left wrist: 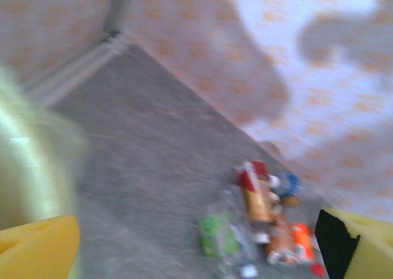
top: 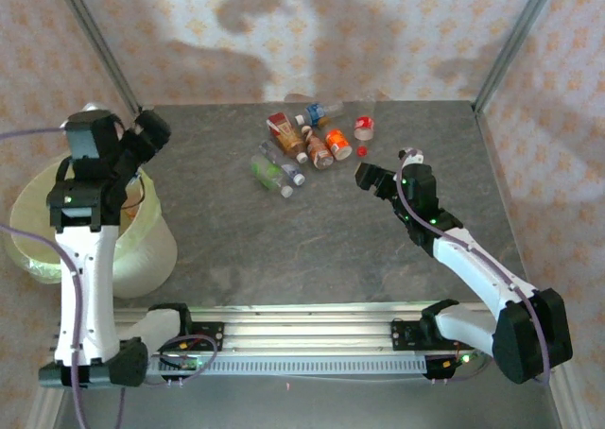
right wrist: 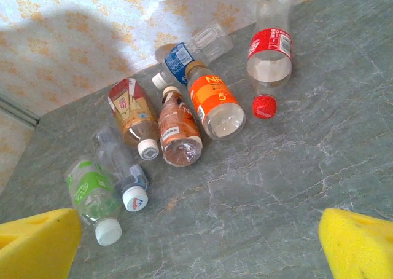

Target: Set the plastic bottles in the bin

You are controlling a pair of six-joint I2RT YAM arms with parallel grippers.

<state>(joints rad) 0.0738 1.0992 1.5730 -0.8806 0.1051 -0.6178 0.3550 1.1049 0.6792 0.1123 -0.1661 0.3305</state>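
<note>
The green-label bottle is closest to the bin, with open table (top: 213,172) between them, so my left gripper should keep moving until its open fingers are on both sides of the bottle's label (top: 266,171).
Several plastic bottles (top: 304,145) lie in a loose cluster at the far middle of the grey table. In the right wrist view I pick out a green-label one (right wrist: 92,196), an orange-label one (right wrist: 215,101) and a red-label one (right wrist: 270,51) with a red cap. My right gripper (right wrist: 196,248) hovers open just short of them, nothing between its yellow pads (right wrist: 359,242); from above the right gripper (top: 367,176) sits right of the cluster. My left gripper (top: 151,127) is raised over the bin (top: 146,249) at the left table edge, open and empty. The left wrist view is blurred, with the bottles (left wrist: 258,223) ahead.
Metal frame posts (top: 104,51) rise at the table's back corners in front of patterned walls. The table (top: 284,249) has bare grey surface between the bottles and the arm bases. The bin's yellow-green bag (left wrist: 24,162) smears across the left of the left wrist view.
</note>
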